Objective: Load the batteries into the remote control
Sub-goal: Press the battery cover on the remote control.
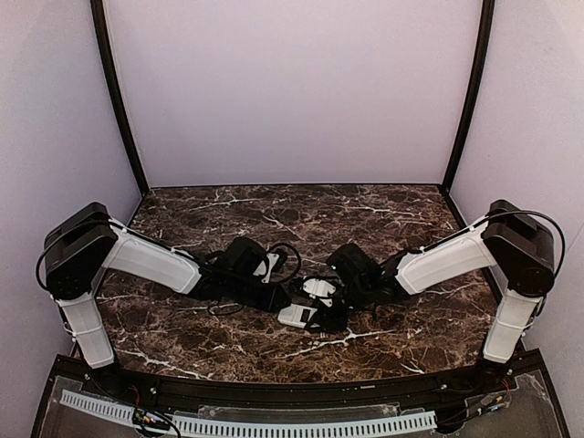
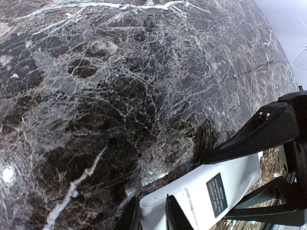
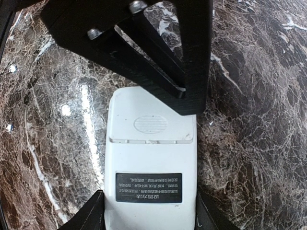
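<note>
My left gripper is at the cover plate's corner (image 3: 190,121). I should open both grippers, straighten the remote and move my left gripper to the plate end's middle (image 3: 147,104).
The remote control (image 1: 298,317) lies back-up at the table's middle, white with a dark label. Its ribbed cover plate (image 3: 150,123) sits in place on the back. My left gripper (image 2: 152,218) is shut on one corner of the remote's cover end (image 2: 235,177). My right gripper (image 3: 149,218) is shut on the label end of the remote (image 3: 149,153), one finger against each long side. The left gripper's black fingers (image 3: 163,62) cover the remote's far right corner in the right wrist view. In the top view the two grippers (image 1: 278,297) (image 1: 330,308) meet over the remote. No batteries show in any view.
The dark marble table (image 1: 274,219) stretches behind the arms to the lilac back wall. The black frame rail (image 1: 274,392) runs along the near edge. A black cable (image 1: 290,260) loops by the left wrist.
</note>
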